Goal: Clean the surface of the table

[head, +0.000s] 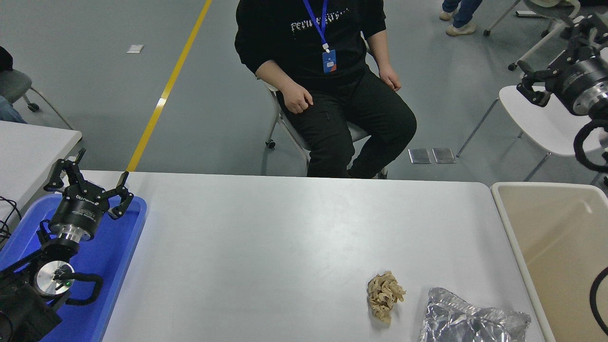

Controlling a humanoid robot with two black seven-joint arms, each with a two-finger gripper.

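Note:
The crinkled silver foil bag [477, 320] keeps sharp creases [454, 312], so I expect the bag to stay spread out rather than hang limp when I lift it.
The table surface [285, 237] is a wide white top filling the lower half of the head view. A crumpled brown paper wad [384, 295] lies on it at the near right, with a crinkled silver foil bag [470, 322] just to its right at the front edge. My right gripper [553, 52] hangs high at the upper right edge, open and holding nothing, far above and behind both items. Parked at the lower left, my left gripper [89, 179] stands open over the blue tray [114, 256].
A beige bin [503, 223] stands against the table's right end. A person sits on a chair [285, 128] at the far side, hands on thighs. A white chair [546, 123] is at the far right, and a smaller white table corner [33, 147] at the left.

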